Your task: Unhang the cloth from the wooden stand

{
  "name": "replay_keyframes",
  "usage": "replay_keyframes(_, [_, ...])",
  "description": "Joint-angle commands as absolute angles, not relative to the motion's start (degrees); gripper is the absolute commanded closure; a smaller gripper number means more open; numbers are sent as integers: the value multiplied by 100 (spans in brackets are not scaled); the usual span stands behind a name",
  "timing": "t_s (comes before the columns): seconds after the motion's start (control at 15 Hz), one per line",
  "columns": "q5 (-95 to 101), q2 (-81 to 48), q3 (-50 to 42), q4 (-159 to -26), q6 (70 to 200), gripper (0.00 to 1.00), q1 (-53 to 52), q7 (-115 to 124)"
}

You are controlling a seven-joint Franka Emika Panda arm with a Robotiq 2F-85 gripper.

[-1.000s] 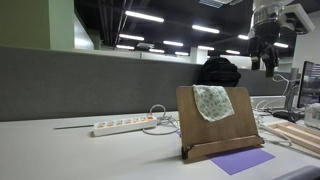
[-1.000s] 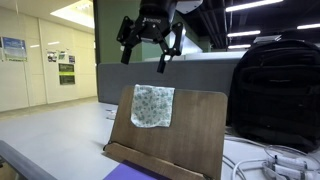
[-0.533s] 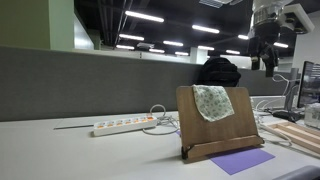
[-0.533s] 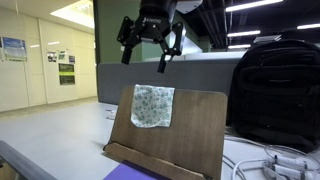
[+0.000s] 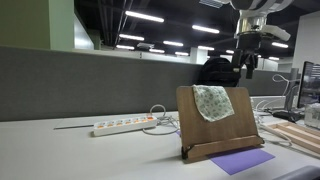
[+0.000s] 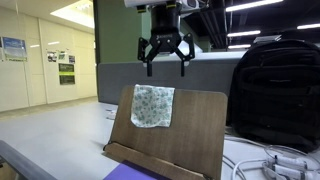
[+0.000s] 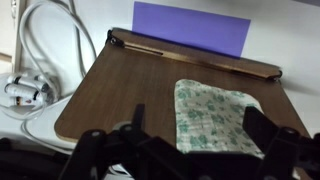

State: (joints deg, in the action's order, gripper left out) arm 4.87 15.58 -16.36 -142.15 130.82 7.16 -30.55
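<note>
I expect the cloth (image 5: pixel 213 104) to come free at once and hang down in folds when I lift, because it lies loosely over the stand's top edge (image 5: pixel 210 87).
The cloth (image 5: pixel 212 102), a small white rag with pale green speckles, hangs over the top edge of the wooden stand (image 5: pixel 200 135). Both show in both exterior views: the cloth (image 6: pixel 152 106) lies on the tilted brown board (image 6: pixel 195 125). In the wrist view the cloth (image 7: pixel 212 118) lies on the board (image 7: pixel 120 85) just below my fingers. My gripper (image 6: pixel 165 62) hovers open and empty above the stand's top edge, apart from the cloth. It also shows in an exterior view (image 5: pixel 247 62) and in the wrist view (image 7: pixel 195 140).
A flat purple sheet (image 5: pixel 242 161) lies in front of the stand. A white power strip (image 5: pixel 122 126) with cables lies beside it. A black backpack (image 6: pixel 280 90) stands behind the stand. Light wooden slats (image 5: pixel 298 135) lie at the table's side. White cables (image 7: pixel 35 70) curl beside the board.
My gripper has moved sideways and down toward the stand's top edge. The cloth and stand have not moved.
</note>
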Motion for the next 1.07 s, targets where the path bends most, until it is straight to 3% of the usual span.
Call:
replay_keyframes(0.0, [552,1184,-1432,-14273,13956,0,700,-2820])
replay_keyframes(0.73, [248,516,-1184,-14326,14738,0,694,-2911])
replay_keyframes(0.8, [182,493,-1180,-14322,14712,25,689,-2958])
replay_keyframes(0.87, [157,479,-1170,-14324,14710,27,691,-2957])
replay_keyframes(1.0, [52,457,-1152,-14335,14712,42,688,-2984])
